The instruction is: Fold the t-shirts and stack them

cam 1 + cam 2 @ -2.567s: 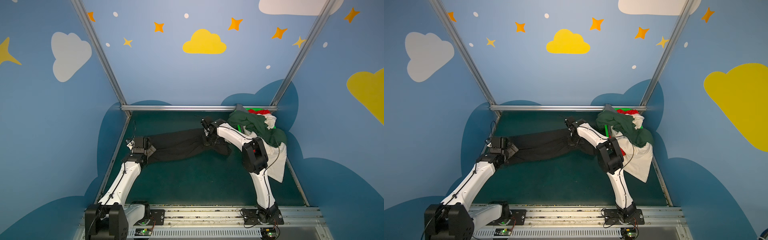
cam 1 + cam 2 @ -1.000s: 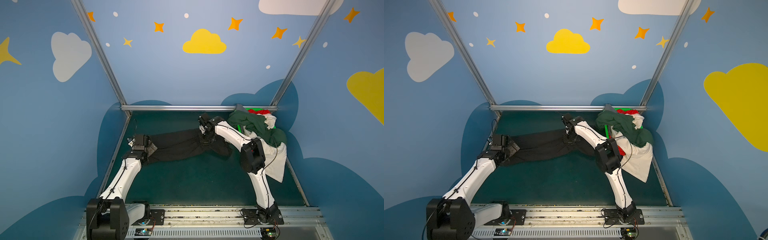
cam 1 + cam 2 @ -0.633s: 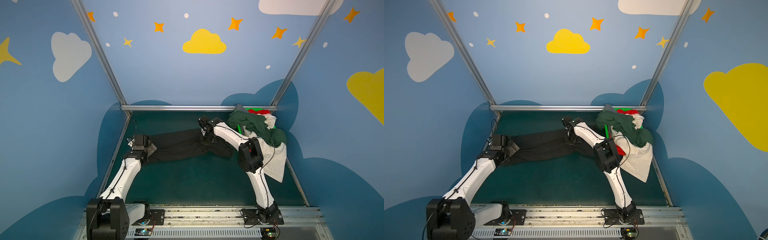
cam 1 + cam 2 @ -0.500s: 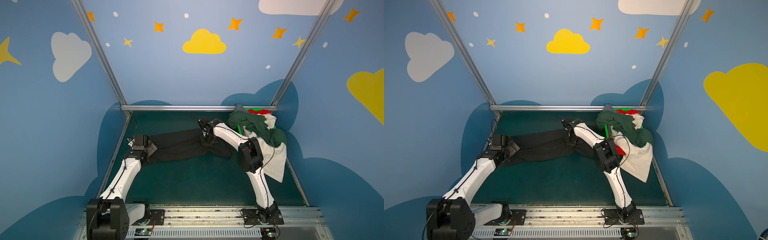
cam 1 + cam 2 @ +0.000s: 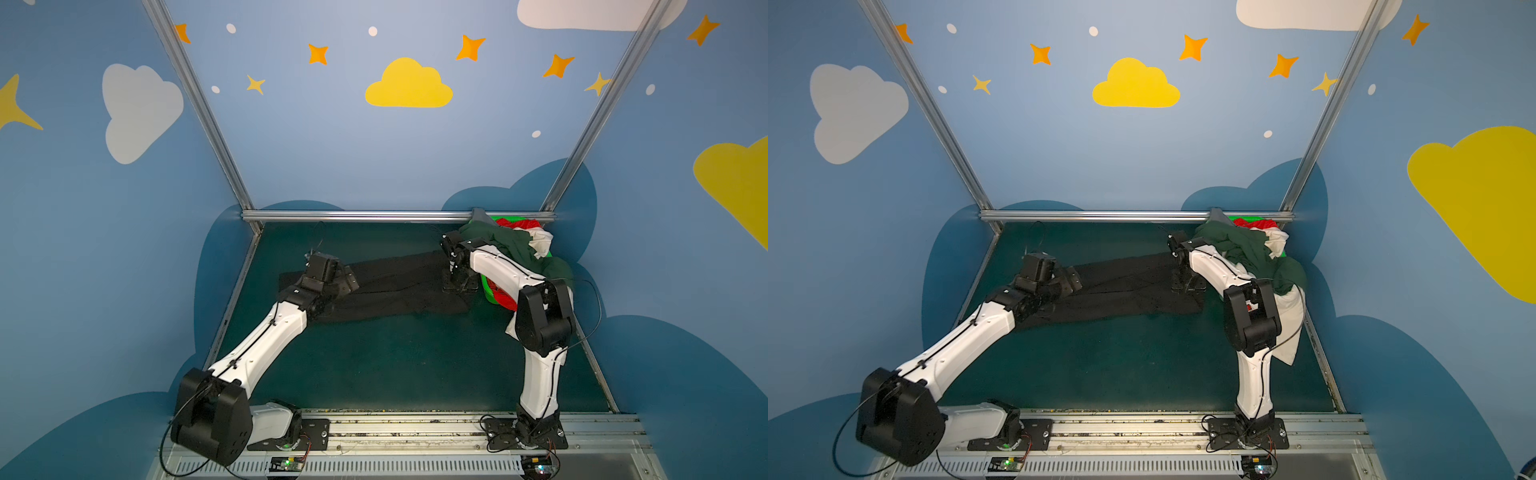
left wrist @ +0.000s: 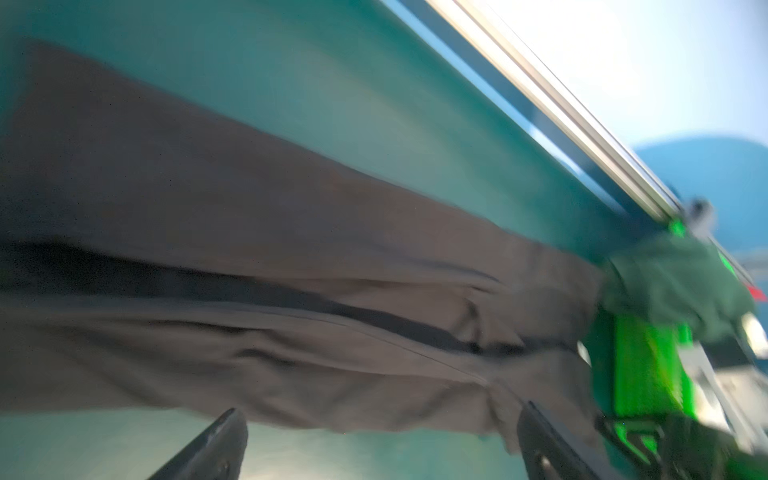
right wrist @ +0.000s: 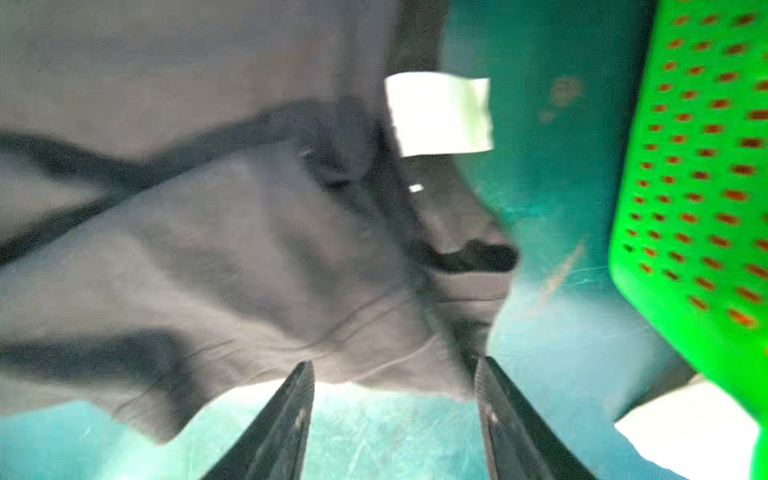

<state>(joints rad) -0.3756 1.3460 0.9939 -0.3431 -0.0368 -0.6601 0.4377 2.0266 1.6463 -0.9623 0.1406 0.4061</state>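
Observation:
The black t-shirt's label end (image 7: pixel 368 184) is rumpled below the robot's right gripper, so the left gripper should reach across and grab the creased cloth (image 5: pixel 409 281) beside it before folding.
A black t-shirt (image 5: pixel 395 286) (image 5: pixel 1121 286) lies as a long folded strip across the green table. My left gripper (image 5: pixel 349 279) (image 5: pixel 1074 279) hovers over its left end, open, and the cloth's edge lies just past its tips (image 6: pixel 379 409). My right gripper (image 5: pixel 459 286) (image 5: pixel 1187 286) points down at the right end. Its jaws are open with bare table between them (image 7: pixel 395 363), and the black t-shirt (image 7: pixel 249 249) with its white label (image 7: pixel 438 114) lies beyond. Dark green (image 5: pixel 511 245), red (image 5: pixel 517 222) and white (image 5: pixel 540 243) t-shirts are heaped at the back right.
A bright green perforated basket (image 5: pixel 488 291) (image 7: pixel 698 166) under the heap stands close to the right gripper. A white t-shirt (image 5: pixel 1289 328) hangs down behind the right arm's elbow. A metal rail (image 5: pixel 374 215) and blue walls bound the table (image 5: pixel 395 365).
The right gripper has shifted right along the black shirt and opened, letting go of the cloth. The left gripper has moved a little to the right and stayed open.

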